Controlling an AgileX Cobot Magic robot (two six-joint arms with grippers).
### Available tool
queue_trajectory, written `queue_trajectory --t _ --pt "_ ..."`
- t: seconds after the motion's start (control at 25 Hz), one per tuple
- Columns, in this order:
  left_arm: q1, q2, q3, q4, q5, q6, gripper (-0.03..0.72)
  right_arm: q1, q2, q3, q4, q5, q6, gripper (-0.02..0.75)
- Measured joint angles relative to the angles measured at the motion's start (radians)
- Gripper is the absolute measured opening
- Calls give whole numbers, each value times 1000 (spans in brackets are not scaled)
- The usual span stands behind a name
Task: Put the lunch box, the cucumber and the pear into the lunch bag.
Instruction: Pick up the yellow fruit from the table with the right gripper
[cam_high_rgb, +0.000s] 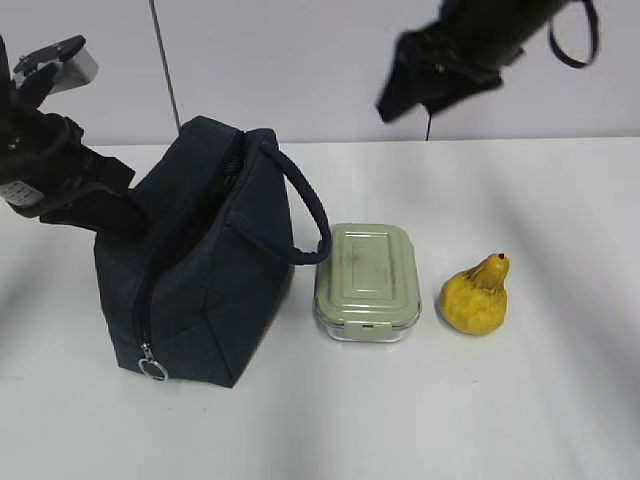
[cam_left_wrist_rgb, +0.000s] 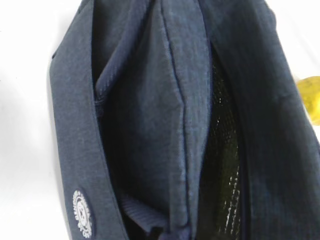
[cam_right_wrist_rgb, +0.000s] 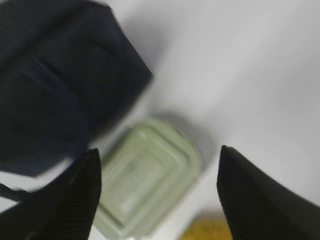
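The lunch bag's fabric sides leave a narrow opening (cam_high_rgb: 194, 230). I expect the navy lunch bag (cam_high_rgb: 225, 290) to stretch wide around the lunch box when I push it in.
The navy lunch bag (cam_high_rgb: 200, 280) stands at the left with its zipper open. My left gripper (cam_high_rgb: 135, 220) is at the bag's left rim. In the left wrist view the bag's fabric (cam_left_wrist_rgb: 170, 125) fills the middle, and the dark silvery-lined inside (cam_left_wrist_rgb: 225, 165) shows beside it. The green-lidded lunch box (cam_high_rgb: 367, 283) lies right of the bag, and the yellow pear (cam_high_rgb: 477, 295) right of the box. My right gripper (cam_high_rgb: 420, 75) hangs high above, open and empty, over the lunch box (cam_right_wrist_rgb: 150, 175). The cucumber is not in view.
The bag's looped handle (cam_high_rgb: 305, 215) hangs over toward the lunch box. A silver ring pull (cam_high_rgb: 153, 368) hangs at the bag's front bottom corner. The white table (cam_high_rgb: 520, 400) is bare at the front and right.
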Motion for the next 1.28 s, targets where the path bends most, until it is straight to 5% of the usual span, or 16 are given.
queue_trajectory --t 0.16,0.48,0.76,1.12,1.28 --pt "0 0 0 2 0 0 7 -25 2 126 -147 78 93 490" --pt "0 0 0 3 6 0 7 -32 2 363 -191 -51 109 452" --pt "0 0 0 3 8 1 7 -32 20 376 -199 -80 112 444" --pt "0 0 0 4 9 1 7 -32 34 374 -207 -49 112 231" --pt "0 0 0 4 10 1 6 -32 2 316 -159 -37 95 216"
